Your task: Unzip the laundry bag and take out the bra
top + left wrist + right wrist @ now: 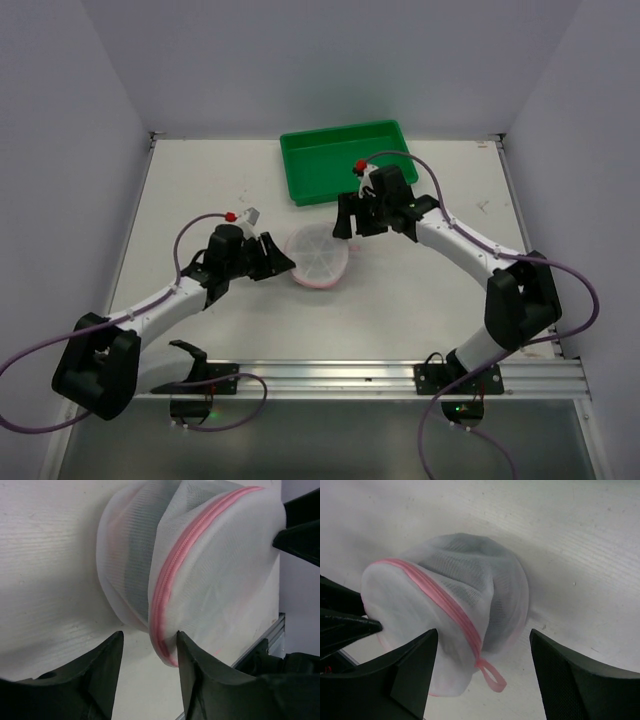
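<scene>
The laundry bag point(318, 256) lies loose below the robot's open right gripper, so the left gripper should pinch the pink zipper rim point(159, 625) and keep the bag steady before the robot unzips it.
The laundry bag point(318, 257), a round white mesh pouch with a pink zipper edge, lies zipped shut in the middle of the table. A dark shape shows through its mesh point(487, 597); the bra itself is hidden. My left gripper point(283, 263) is open at the bag's left side. In the left wrist view point(148, 636) the bag's pink zipper rim point(162, 587) sits between the jaws and touches the right finger point(192, 660). My right gripper point(350, 228) is open wide above the bag's far right side point(482, 635). A pink loop point(490, 672) hangs from the zipper between its fingers.
A green rectangular tray point(340, 160) stands at the back, just behind the right gripper. A metal rail point(350, 375) runs along the near edge of the table. White walls close in the left, right and back.
</scene>
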`<action>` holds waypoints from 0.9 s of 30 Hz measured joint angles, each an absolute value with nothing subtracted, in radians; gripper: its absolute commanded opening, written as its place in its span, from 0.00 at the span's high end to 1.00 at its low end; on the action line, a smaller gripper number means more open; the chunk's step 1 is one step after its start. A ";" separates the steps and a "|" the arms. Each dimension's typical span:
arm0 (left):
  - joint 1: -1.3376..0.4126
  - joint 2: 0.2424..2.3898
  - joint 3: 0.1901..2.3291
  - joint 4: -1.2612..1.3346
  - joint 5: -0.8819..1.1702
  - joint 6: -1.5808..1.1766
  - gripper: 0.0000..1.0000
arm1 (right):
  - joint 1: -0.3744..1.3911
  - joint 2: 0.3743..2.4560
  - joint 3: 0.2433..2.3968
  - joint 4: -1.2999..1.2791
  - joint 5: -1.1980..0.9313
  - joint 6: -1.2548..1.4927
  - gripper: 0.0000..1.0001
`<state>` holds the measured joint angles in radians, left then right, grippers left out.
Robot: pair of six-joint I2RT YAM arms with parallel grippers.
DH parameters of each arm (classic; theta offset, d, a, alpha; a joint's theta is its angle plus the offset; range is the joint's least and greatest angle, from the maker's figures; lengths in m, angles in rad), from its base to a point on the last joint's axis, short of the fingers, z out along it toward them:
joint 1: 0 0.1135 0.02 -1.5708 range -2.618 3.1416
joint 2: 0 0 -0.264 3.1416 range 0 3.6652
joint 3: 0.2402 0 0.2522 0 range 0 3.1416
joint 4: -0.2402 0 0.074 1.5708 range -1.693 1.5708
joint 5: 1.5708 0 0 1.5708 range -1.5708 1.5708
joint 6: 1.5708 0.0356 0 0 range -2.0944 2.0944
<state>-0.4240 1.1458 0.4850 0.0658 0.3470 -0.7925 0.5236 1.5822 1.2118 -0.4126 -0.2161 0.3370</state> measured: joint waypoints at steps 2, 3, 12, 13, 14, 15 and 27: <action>-0.424 1.185 0.498 0.066 0.324 -0.784 0.56 | 0.526 1.581 1.183 -0.389 -0.232 0.344 0.26; -0.425 1.209 0.513 0.062 0.313 -0.775 0.57 | 0.530 1.577 1.160 -0.373 -0.240 0.352 0.27; -0.426 1.426 0.745 0.067 0.279 -0.672 0.54 | 0.596 1.447 0.933 -0.308 -0.283 0.461 0.29; -0.426 1.449 0.776 0.066 0.280 -0.657 0.54 | 0.607 1.431 0.919 -0.302 -0.283 0.474 0.29; -0.426 1.470 0.806 0.065 0.281 -0.641 0.53 | 0.616 1.420 0.911 -0.298 -0.284 0.485 0.29; -0.426 1.489 0.834 0.064 0.282 -0.627 0.53 | 0.626 1.409 0.903 -0.290 -0.284 0.499 0.29; -0.416 1.522 0.951 0.035 0.278 -0.554 0.12 | 0.649 1.351 0.864 -0.229 -0.272 0.623 0.28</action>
<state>-0.4164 1.5215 0.9512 0.0345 0.2783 -0.5541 0.6491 1.3510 0.8639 -0.2287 -0.2718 0.6228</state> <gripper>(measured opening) 0.809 0.710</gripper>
